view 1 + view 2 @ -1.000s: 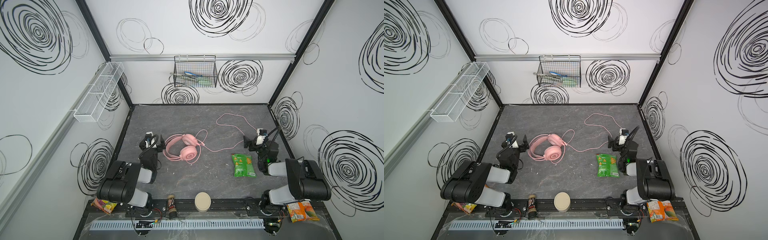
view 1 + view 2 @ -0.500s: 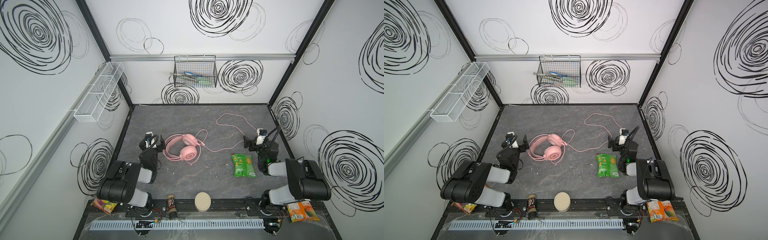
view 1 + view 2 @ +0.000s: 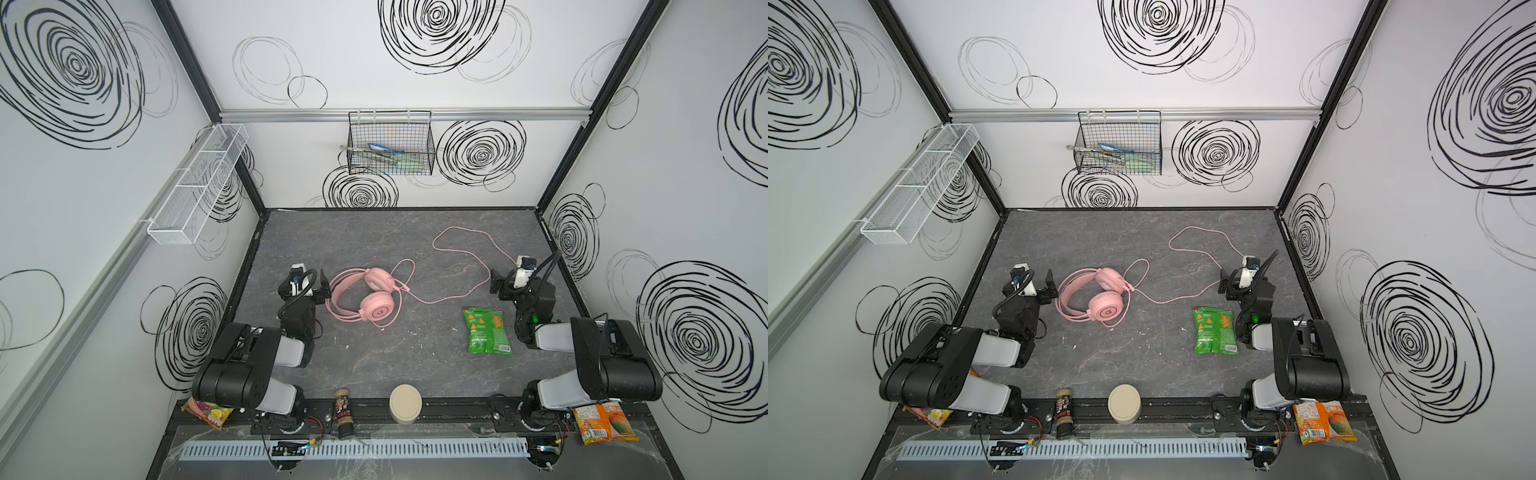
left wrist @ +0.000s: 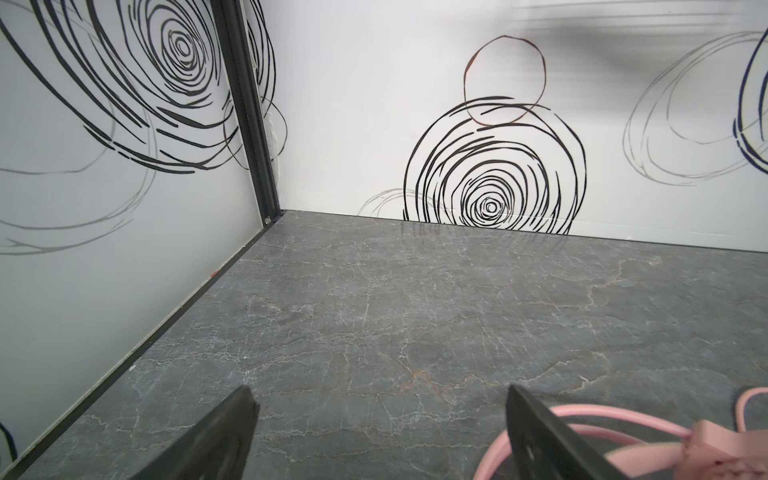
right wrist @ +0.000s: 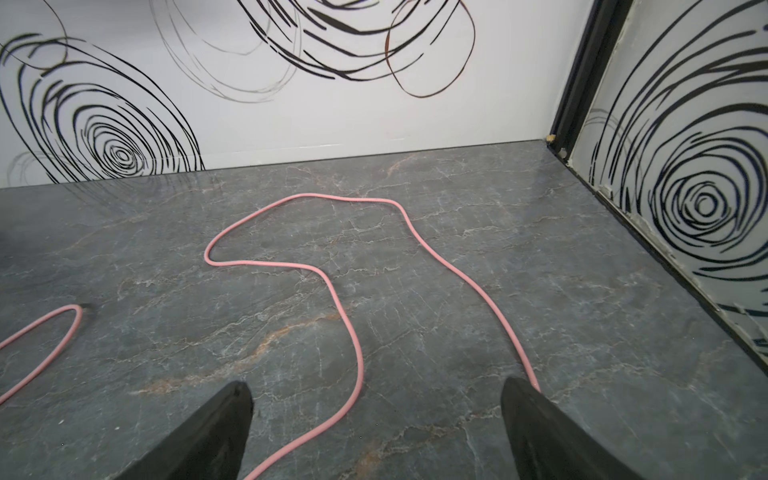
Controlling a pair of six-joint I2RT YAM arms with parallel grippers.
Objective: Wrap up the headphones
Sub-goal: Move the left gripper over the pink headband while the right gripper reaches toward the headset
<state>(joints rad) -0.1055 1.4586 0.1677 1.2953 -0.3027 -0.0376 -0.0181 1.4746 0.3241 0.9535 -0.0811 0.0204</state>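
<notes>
Next, I tip my left gripper down and grab the headband from above before I lift the headphones, because the headband (image 3: pixel 330 296) is outside my left gripper's forward-facing fingers.
The pale pink headphones (image 3: pixel 376 308) (image 3: pixel 1105 309) lie flat on the grey tabletop, left of centre in both top views. Their thin pink cable (image 3: pixel 459 243) (image 3: pixel 1198 232) loops away to the right and back. My left gripper (image 3: pixel 306 287) (image 3: pixel 1033 291) rests just left of the headband, open and empty. In the left wrist view the headband (image 4: pixel 615 417) sits beside one finger of this gripper (image 4: pixel 381 390). My right gripper (image 3: pixel 517 286) (image 3: pixel 1246 289) stands open over the cable's far stretch. The cable (image 5: pixel 349 328) runs across the table between its spread fingers (image 5: pixel 374 382), untouched.
A green snack bag (image 3: pixel 485 330) lies next to the right arm. A beige round lid (image 3: pixel 405 402) and a small jar (image 3: pixel 343 409) sit at the front rail, with snack packets (image 3: pixel 602 422) at the corners. A wire basket (image 3: pixel 390 147) hangs on the back wall.
</notes>
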